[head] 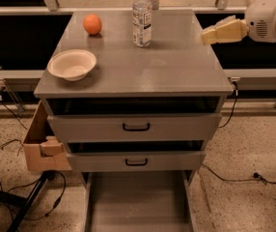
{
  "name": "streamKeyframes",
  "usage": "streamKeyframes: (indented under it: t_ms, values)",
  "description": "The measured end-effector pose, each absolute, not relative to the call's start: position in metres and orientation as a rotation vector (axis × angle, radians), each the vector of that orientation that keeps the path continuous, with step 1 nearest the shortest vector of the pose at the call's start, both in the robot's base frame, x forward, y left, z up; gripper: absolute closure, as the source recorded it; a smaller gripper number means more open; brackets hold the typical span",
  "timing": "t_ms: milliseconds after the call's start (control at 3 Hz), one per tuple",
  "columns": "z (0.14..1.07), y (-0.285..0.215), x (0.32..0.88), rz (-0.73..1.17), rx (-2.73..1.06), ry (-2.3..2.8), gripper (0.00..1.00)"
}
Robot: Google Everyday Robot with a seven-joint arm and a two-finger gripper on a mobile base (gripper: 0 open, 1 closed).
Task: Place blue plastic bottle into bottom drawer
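The plastic bottle is standing upright with a clear way from my gripper. I should keep going toward its label (142, 25) until my fingers are on both sides of it.
The plastic bottle (142, 17), clear with a white cap and a white-bluish label, stands upright at the back middle of the grey cabinet top (176, 71). The bottom drawer (137, 204) is pulled out at the foot of the cabinet, a long grey tray with a bare floor. My gripper (208, 34), cream-coloured, reaches in from the right at the cabinet's back right edge. It is to the right of the bottle and apart from it, with nothing in it.
An orange (92, 24) sits at the back left of the top. A white bowl (72, 65) sits at the front left. Two drawers with black handles (136, 127) are slightly open. A cardboard box (41, 146) stands on the floor at the cabinet's left side. Cables lie on the floor.
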State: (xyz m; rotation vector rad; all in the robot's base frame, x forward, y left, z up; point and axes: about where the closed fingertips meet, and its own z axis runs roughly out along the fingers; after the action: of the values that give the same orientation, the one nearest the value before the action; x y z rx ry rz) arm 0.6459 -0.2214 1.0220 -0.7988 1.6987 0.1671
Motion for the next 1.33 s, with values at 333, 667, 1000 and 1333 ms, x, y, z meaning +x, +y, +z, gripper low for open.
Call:
streamKeyframes:
  t_ms: [333, 667, 1000, 1333]
  values:
    - [1.003, -0.186, 0.686, 0.278, -0.711, 1.671, 0.0]
    - [0.989, -0.156, 0.746, 0.358, -0.611, 1.601, 0.0]
    - [0.979, -0.134, 0.801, 0.391, -0.551, 1.554, 0.0]
    - [0.968, -0.114, 0.85, 0.381, -0.538, 1.538, 0.0]
